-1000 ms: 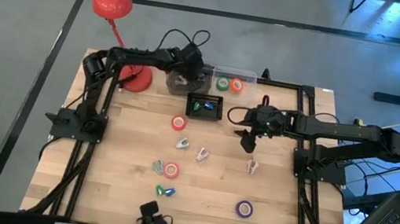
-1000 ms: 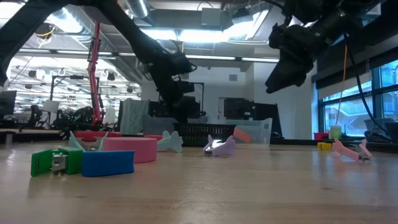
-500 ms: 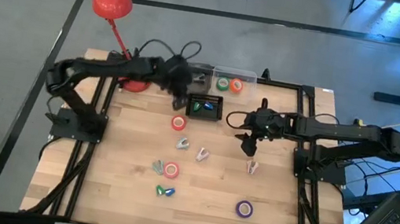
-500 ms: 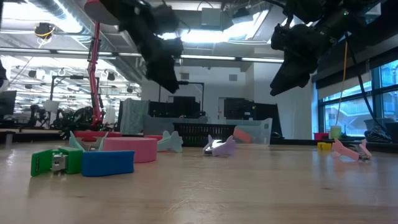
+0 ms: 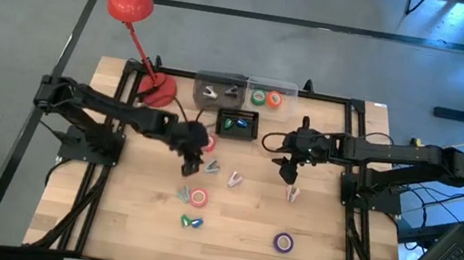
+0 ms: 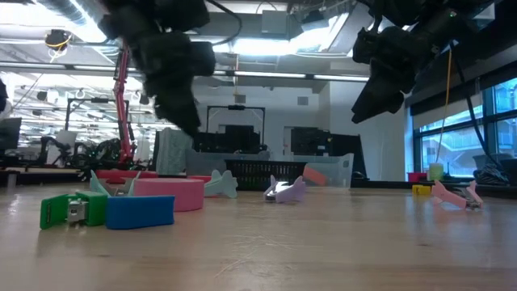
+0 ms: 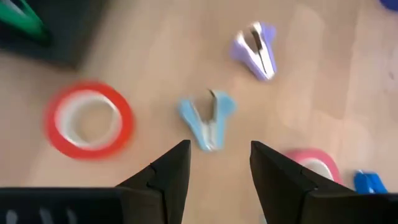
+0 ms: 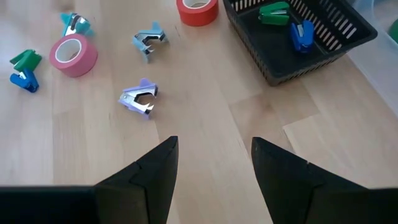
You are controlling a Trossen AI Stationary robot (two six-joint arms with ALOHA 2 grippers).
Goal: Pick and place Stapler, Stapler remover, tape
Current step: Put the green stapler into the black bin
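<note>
I can see the green stapler (image 5: pixel 185 221) lying clear of the pink tape roll, so I should keep moving my open left gripper toward its loose end (image 6: pixel 53 212) until the fingers are on both sides of that end.
On the wooden table lie a red tape roll (image 7: pixel 89 118), a pink tape roll (image 5: pixel 199 198) and a purple tape roll (image 5: pixel 283 242). A light blue stapler remover (image 7: pixel 208 118), a purple one (image 7: pixel 255 48) and a pink one (image 5: pixel 292 194) lie among them. Small green and blue staplers (image 5: pixel 190 223) rest near the front. My left gripper (image 5: pixel 191 163) hovers open above the light blue remover, beside the red roll. My right gripper (image 5: pixel 289 173) hangs open over bare wood, above the pink remover.
A black basket (image 5: pixel 238 124) holding a green and a blue stapler stands at the back. Behind it are clear bins (image 5: pixel 260 93) with green and orange tape rolls. A red desk lamp (image 5: pixel 157 91) stands at the far left. A teal remover (image 5: pixel 183 195) lies by the pink roll.
My left gripper has swung away from the bins at the far edge, toward the near edge, and now hovers over the red roll and the light blue remover. Nothing on the table has shifted.
</note>
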